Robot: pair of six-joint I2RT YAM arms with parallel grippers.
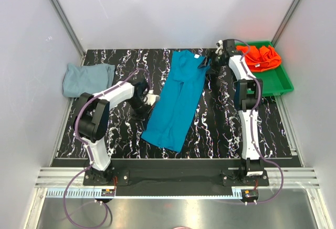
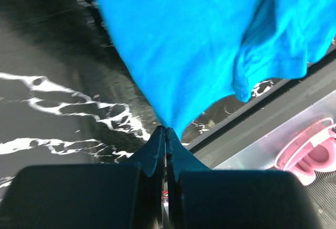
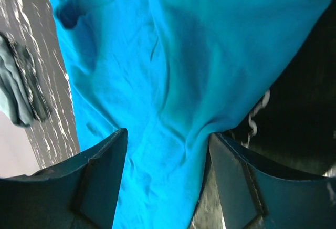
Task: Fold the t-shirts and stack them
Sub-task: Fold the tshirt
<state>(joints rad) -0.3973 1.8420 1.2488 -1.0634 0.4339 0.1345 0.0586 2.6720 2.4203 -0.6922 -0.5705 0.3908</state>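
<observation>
Next, my left gripper swings the t-shirt's hem (image 1: pixel 161 142) straight before grabbing the t-shirt's corner for the fold, because the teal-blue t-shirt (image 1: pixel 176 103) slants from collar to hem.
The teal-blue t-shirt (image 1: pixel 178 97) lies in a long narrow strip slanting across the black marbled table (image 1: pixel 226 124). My left gripper (image 1: pixel 149 100) is at its left edge, jaws shut (image 2: pixel 167 129) on a point of the teal cloth (image 2: pixel 199 45). At the shirt's far collar end my right gripper (image 1: pixel 210 61) stands open (image 3: pixel 168 134), straddling the teal cloth (image 3: pixel 157 71), which puckers against its right finger (image 3: pixel 231 171). The pale grey-blue t-shirt (image 1: pixel 86 77) is folded flat at the back left. A bright orange-red t-shirt (image 1: pixel 262 56) sits crumpled in the tray.
The green plastic tray (image 1: pixel 275 84) stands at the back right, beside the right arm. White walls close in the table on three sides. A pink object (image 2: pixel 310 153) shows beyond the table's near edge in the left wrist view.
</observation>
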